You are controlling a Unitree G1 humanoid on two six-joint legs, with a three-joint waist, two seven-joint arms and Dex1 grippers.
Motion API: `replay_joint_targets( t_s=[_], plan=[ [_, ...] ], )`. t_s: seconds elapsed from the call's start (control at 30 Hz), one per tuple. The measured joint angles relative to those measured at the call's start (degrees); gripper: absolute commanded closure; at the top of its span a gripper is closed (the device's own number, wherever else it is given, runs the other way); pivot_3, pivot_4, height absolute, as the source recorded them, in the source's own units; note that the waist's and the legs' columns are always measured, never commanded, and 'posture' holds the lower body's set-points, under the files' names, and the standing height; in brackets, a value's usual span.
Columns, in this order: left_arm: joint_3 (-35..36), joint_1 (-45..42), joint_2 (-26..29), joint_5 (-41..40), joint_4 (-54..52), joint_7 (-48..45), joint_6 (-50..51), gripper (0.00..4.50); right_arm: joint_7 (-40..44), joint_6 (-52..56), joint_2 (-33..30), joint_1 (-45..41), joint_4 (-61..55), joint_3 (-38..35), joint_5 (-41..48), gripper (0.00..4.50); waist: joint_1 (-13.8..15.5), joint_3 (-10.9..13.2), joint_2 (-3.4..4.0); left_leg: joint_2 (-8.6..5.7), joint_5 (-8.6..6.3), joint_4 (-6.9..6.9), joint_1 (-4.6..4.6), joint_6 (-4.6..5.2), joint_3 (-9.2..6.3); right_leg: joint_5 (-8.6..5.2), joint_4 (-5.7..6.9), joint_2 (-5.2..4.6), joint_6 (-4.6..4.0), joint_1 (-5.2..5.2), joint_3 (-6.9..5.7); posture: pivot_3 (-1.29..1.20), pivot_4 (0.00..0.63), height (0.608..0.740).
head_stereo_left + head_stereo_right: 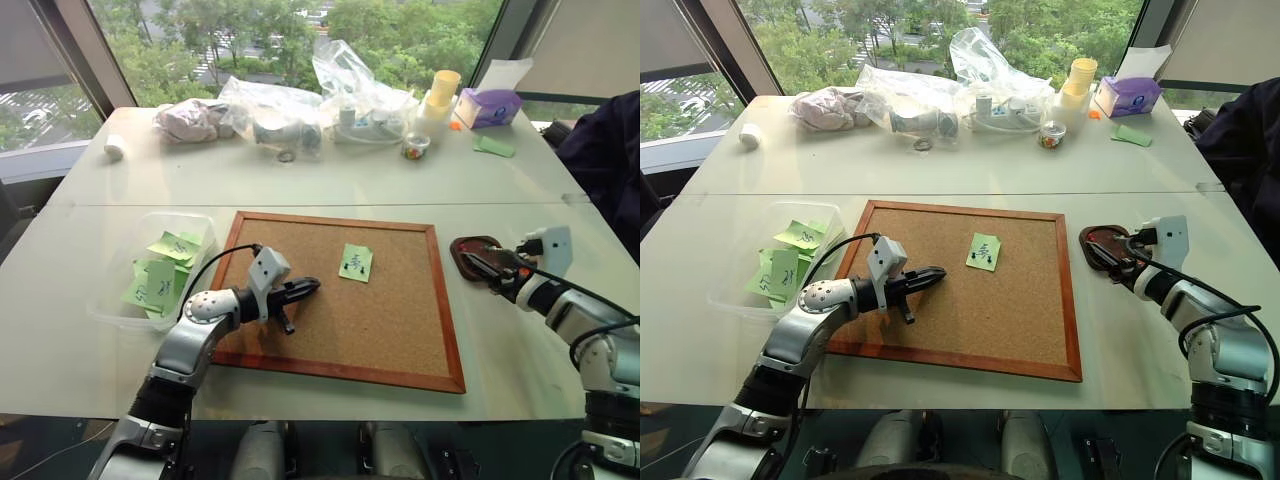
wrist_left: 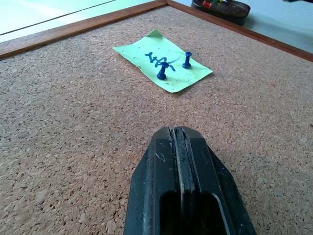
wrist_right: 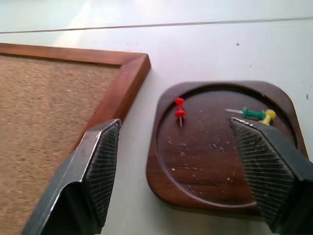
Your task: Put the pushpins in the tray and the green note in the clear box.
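I should keep moving my right gripper toward the blue pushpin nearer the tray (image 1: 362, 270), which stands upright and clear of my left gripper, until my fingers are around its head.
A light-green note (image 1: 356, 262) lies on the corkboard (image 1: 340, 330), held down by two blue pushpins (image 2: 162, 72). My left gripper (image 1: 310, 287) is shut and empty. It hovers low over the cork a short way left of the note and points toward it. The dark reddish-brown tray (image 3: 161, 181) sits just right of the board. In it lie a red pushpin (image 3: 180, 108), a green one (image 3: 253, 113) and a yellow one (image 3: 268, 116). My right gripper (image 3: 176, 125) hangs open over the tray with nothing between its fingers. The clear box (image 1: 200, 222) stands left of the board with several green notes inside.
Clear plastic bags (image 1: 290, 110), stacked cups (image 1: 440, 95), a purple tissue box (image 1: 488, 106) and a darker green slip (image 1: 494, 146) line the table's far side. A person's dark sleeve (image 1: 610, 150) shows at the right edge.
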Motion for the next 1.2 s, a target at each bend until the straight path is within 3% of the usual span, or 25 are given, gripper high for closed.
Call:
replay_joint_targets(
  t_s=[0.23,0.53,0.73,1.2],
  plan=[
    [0.0,0.0,0.0,0.0,0.0,0.0,0.0,4.50,0.0,6.0,-1.0,0.2,-9.0,1.1,4.5,1.14,0.0,0.0,0.01,0.00,-0.05,-0.01,0.00,0.09,0.00,0.00,-0.02,-0.01,0.00,-0.01,0.00,0.00,0.150,0.740],
    [0.1,-0.1,-0.1,0.0,-0.1,0.1,0.1,4.50,0.8,6.4,0.9,-2.5,-13.6,14.6,3.5,1.14,0.0,0.0,0.01,-0.01,-0.10,-0.01,-0.01,0.17,-0.01,-0.01,-0.03,-0.03,-0.01,-0.03,0.00,0.00,0.150,0.740],
    [0.0,0.1,-0.2,0.0,-0.6,0.4,0.1,4.50,1.2,1.4,3.2,-5.4,-10.0,23.5,-2.1,1.14,0.0,0.0,0.00,-0.03,-0.12,-0.01,-0.05,0.20,0.02,-0.01,-0.04,-0.04,-0.01,-0.06,0.00,0.00,0.150,0.740],
    [0.1,1.5,0.1,0.0,-2.3,1.7,0.5,4.50,5.5,-9.0,5.8,-9.5,0.8,31.8,-11.6,1.14,-0.3,0.0,0.00,-0.02,0.04,-0.03,-0.05,-0.08,0.07,-0.01,-0.06,-0.02,0.00,-0.09,-0.01,0.00,0.150,0.740]
  ],
)
